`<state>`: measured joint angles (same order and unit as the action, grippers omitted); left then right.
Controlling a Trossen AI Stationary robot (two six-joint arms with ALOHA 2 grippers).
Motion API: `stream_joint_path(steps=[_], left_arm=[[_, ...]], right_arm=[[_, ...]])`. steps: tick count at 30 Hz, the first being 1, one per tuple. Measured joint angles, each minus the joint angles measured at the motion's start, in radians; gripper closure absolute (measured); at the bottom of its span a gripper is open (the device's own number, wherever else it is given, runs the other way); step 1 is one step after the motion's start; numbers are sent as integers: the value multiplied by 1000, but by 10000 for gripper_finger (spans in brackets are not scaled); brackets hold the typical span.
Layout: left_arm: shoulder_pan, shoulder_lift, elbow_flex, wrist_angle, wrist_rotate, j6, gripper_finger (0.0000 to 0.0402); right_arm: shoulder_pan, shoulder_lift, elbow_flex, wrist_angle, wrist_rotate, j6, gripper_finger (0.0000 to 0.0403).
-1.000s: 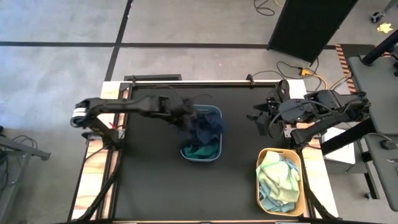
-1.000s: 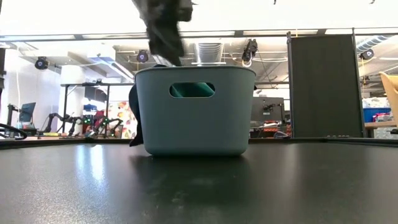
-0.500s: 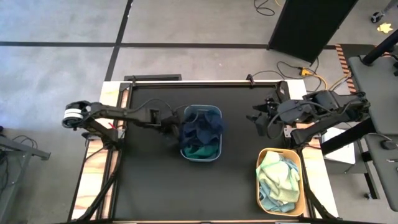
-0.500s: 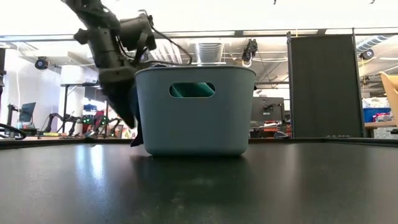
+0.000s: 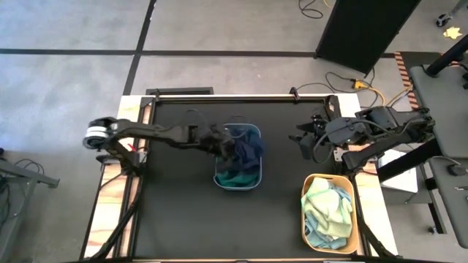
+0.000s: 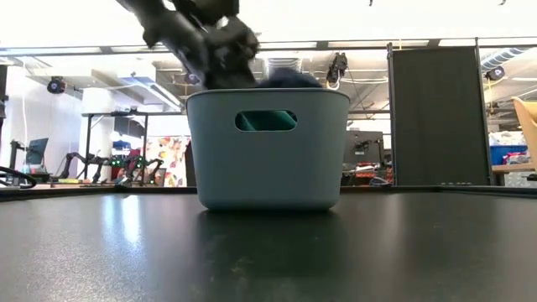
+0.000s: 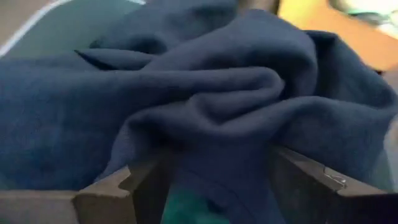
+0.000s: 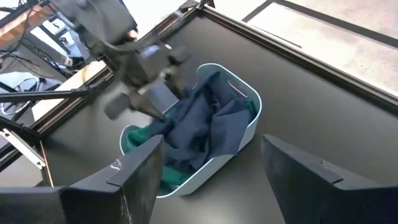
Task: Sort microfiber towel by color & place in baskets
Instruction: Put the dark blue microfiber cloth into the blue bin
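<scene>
The navy towel hangs over the grey-blue basket's rim [image 5: 261,144] and needs its bunched folds [image 5: 248,147] pushed down inside the basket by the robot's left gripper before that gripper moves away.
The grey-blue basket [image 5: 238,188] stands mid-table. A navy towel [image 5: 247,150] lies bunched in it on top of a dark green towel [image 5: 234,177]. My left gripper [image 5: 228,146] reaches in over the basket's left rim, slanting down, open, with the navy towel [image 7: 199,93] filling the space between its fingers. My right gripper [image 5: 306,142] hangs open above the table's right side, touching nothing. The yellow-orange basket [image 5: 304,219] near the right front holds pale yellow-green and light blue towels [image 5: 327,212]. My left gripper is open, and its fingers [image 7: 106,186] are pushed into the bunched folds of the navy towel [image 7: 211,143] from the basket's left side, slanting down. Several folds lie between and over the fingers. The towel rests in the basket on the green one.
The grey-blue basket's wall [image 6: 268,168] has a handle slot showing green cloth [image 6: 265,121]. Bare black tabletop [image 5: 175,212] lies in front of and beside both baskets. Cables and a dark panel stand on the floor beyond the table's far right.
My left gripper dropped beside the basket's left wall, then came up and toward the right over its rim. The navy towel's part that hung over the left wall now lies inside the basket. The basket has slid slightly to the right.
</scene>
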<state>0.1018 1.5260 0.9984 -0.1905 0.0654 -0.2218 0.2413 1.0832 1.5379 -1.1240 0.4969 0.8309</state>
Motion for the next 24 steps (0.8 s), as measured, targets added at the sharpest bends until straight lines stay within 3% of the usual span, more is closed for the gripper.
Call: stream_joint_path(steps=[11,16,20,24], left_arm=[[5,377,284,-26,-2,6,168],[28,509,414,-256,-26,7,168],[36,552,462,-420,-77,44,168],[36,528,457,-434,-93,42,168]], right_arm=[[0,-1,0,-1,-1,1,128],[0,-1,0,-1,-24,9,127],[1,-1,-1,-1,-51,9,136],[1,-1,-1,-1,-52,7,145]])
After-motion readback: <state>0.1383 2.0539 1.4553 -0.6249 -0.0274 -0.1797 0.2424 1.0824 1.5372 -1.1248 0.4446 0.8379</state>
